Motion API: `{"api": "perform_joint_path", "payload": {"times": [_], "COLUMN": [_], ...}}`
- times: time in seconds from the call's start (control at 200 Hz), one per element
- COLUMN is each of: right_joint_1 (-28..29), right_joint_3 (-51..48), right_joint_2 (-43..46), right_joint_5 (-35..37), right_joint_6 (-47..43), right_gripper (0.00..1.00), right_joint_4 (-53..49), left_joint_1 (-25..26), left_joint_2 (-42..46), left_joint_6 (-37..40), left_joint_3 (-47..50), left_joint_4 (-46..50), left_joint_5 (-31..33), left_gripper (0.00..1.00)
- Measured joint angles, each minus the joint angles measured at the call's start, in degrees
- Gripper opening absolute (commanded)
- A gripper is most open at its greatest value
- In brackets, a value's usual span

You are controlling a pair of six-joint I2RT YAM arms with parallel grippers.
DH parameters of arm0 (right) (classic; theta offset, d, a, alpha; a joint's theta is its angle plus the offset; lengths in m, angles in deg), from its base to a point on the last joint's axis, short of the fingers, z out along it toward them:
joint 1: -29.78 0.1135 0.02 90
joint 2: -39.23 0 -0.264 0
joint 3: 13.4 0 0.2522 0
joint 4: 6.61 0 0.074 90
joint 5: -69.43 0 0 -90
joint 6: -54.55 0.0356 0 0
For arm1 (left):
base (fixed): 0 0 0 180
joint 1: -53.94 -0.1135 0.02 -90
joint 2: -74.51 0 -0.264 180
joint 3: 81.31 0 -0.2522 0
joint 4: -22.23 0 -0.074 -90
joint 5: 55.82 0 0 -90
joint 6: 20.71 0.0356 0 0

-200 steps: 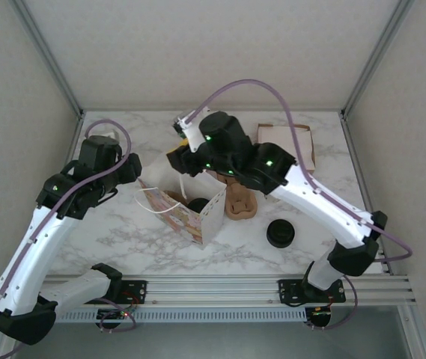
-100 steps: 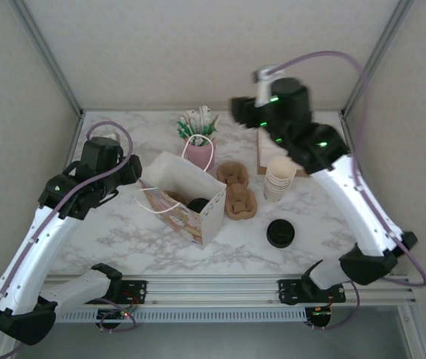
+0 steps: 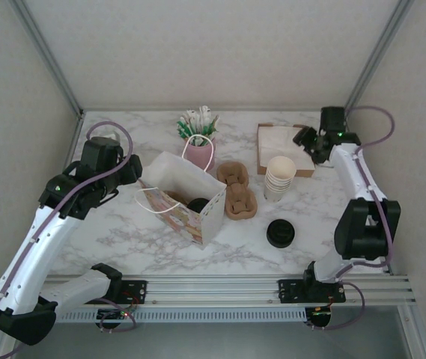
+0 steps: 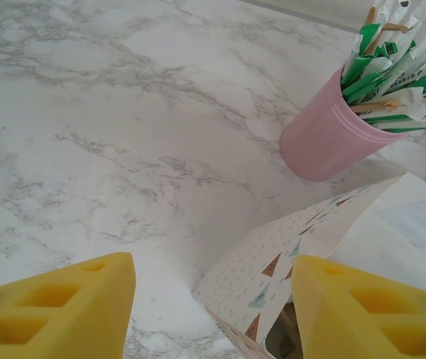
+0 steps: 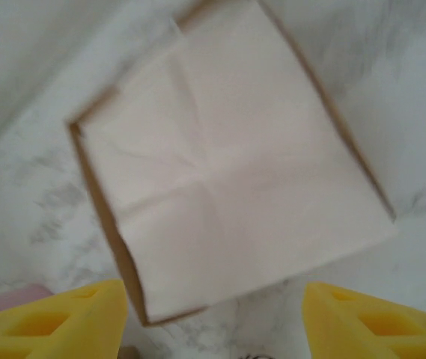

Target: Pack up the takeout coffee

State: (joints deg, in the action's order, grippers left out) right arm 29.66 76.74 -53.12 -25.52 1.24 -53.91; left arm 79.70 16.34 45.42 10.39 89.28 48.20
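Observation:
I should keep lowering my right gripper's fingers to the gap in the napkin box's side (image 5: 261,294), where the napkin's edge (image 5: 272,275) lies free, until they pinch that edge.
The takeout coffee (image 3: 197,203) stands inside the open patterned paper bag (image 3: 185,200), and from above I see its black lid. My left gripper (image 3: 134,173) hovers at the bag's left end. In the left wrist view the left gripper (image 4: 213,314) is open, with the bag's corner (image 4: 302,262) between its yellow fingers (image 4: 63,307) and nothing clamped. My right gripper (image 3: 307,142) is at the back right, beside the napkin box (image 3: 281,142). In the right wrist view the right gripper (image 5: 216,321) is open and empty above the napkin box (image 5: 227,179).
A pink cup of sachets (image 3: 198,146) stands behind the bag and shows again as the pink cup (image 4: 332,134). Brown cup carriers (image 3: 239,191), a stack of lidless cream cups (image 3: 278,178) and black lids (image 3: 280,233) lie right of the bag.
My right arm has swung from above the bag to the back right corner over the napkin box, and its jaws have widened. The left arm and the bag have stayed put.

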Motion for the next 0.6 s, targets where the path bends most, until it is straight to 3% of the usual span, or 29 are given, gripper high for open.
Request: {"api": "perform_joint_path", "payload": {"times": [0.335, 0.601], "right_joint_1": [0.3, 0.8], "right_joint_3": [-7.8, -9.3], "right_joint_2": [-4.1, -7.6], "right_joint_5": [-4.8, -5.2], "right_joint_6": [13.5, 18.3], "right_gripper": [0.66, 0.65], "right_joint_4": [8.8, 11.5], "left_joint_1": [-0.1, -0.1], "left_joint_2": [-0.3, -0.3], "left_joint_6": [-0.2, -0.2], "left_joint_3": [0.5, 0.5], "left_joint_4": [-0.8, -0.8], "left_joint_5": [-0.2, -0.2], "left_gripper": [0.58, 0.58]}}
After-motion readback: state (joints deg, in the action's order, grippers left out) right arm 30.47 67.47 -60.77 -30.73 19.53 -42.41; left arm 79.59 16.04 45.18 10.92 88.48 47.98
